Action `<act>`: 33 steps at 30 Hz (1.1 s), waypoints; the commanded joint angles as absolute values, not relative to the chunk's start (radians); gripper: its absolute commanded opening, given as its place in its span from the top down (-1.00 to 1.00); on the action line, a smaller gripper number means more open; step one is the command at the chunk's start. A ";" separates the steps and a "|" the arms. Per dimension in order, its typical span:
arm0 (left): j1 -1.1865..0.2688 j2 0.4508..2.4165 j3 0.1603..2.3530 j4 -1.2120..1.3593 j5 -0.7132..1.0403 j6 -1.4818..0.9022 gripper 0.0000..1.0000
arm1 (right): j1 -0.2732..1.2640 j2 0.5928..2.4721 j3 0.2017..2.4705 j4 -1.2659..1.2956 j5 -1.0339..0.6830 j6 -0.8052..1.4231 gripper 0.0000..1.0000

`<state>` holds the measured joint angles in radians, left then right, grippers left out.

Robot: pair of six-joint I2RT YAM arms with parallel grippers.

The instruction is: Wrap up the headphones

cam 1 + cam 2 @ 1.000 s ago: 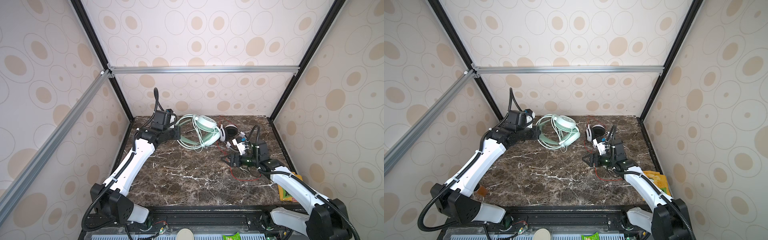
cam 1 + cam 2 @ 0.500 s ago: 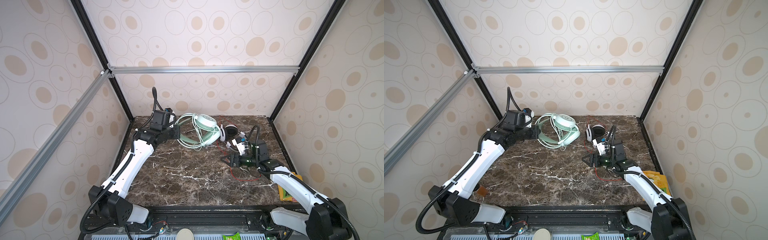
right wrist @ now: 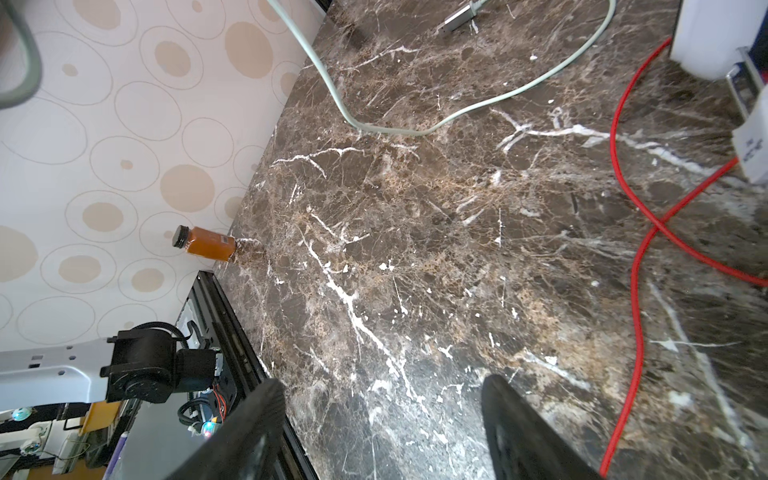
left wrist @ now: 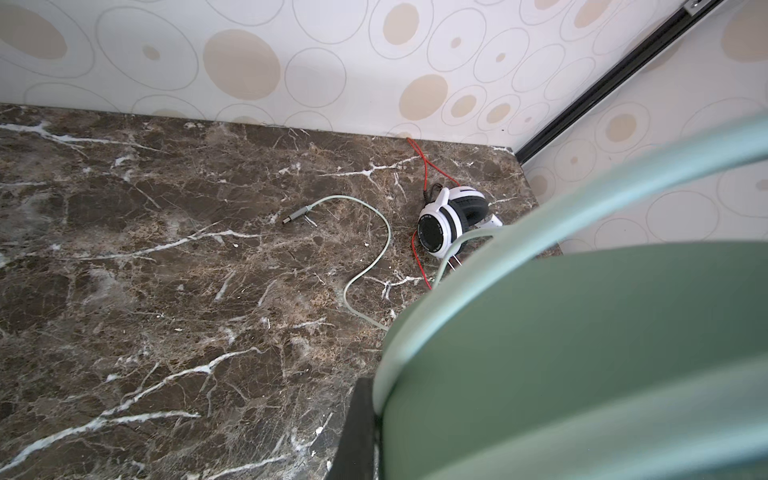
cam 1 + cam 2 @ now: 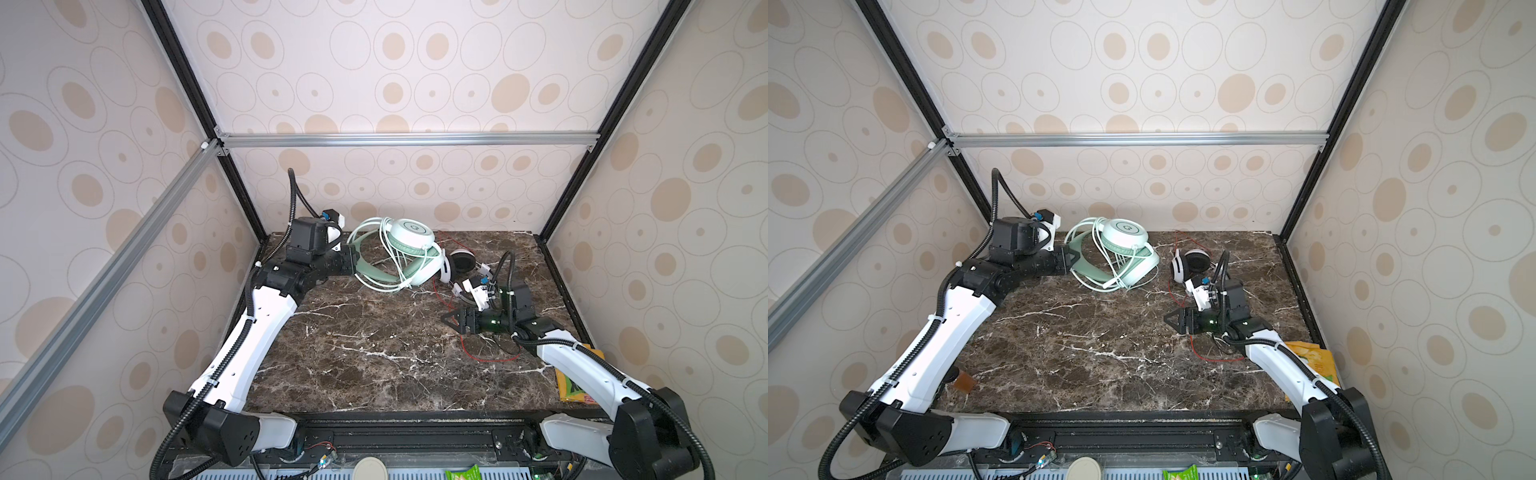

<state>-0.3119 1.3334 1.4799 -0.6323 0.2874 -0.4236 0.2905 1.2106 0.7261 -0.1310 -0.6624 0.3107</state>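
The pale green cable's loose tail is clear of the red cable. My right gripper should go on toward that tail until its fingers are around it.
The mint-green headphones hang above the back of the marble table, with loops of pale green cable around them. My left gripper is shut on their headband, which fills much of the left wrist view. The cable's plug end trails on the table. The white-and-black headphones lie to the right, their red cable sprawled loose. My right gripper hovers open and empty over bare marble beside the red cable.
An orange jar stands at the table's left edge near the front. A yellow packet lies at the right edge under my right arm. Patterned walls close in three sides, and an aluminium bar crosses overhead.
My left gripper has shifted the mint-green headphones slightly up and toward the back wall. The right arm has not visibly moved.
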 commanded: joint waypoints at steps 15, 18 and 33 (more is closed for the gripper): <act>-0.295 1.320 1.754 -0.767 -0.023 -0.472 1.00 | 0.413 1.550 0.970 0.027 -0.587 0.260 -0.54; -0.295 1.311 1.761 -0.734 0.031 -0.482 1.00 | 0.459 1.665 1.083 0.042 -0.569 0.194 -0.52; -0.296 1.341 1.905 -0.653 0.156 -0.496 1.00 | 0.497 1.957 1.301 0.288 -0.536 -0.297 -0.47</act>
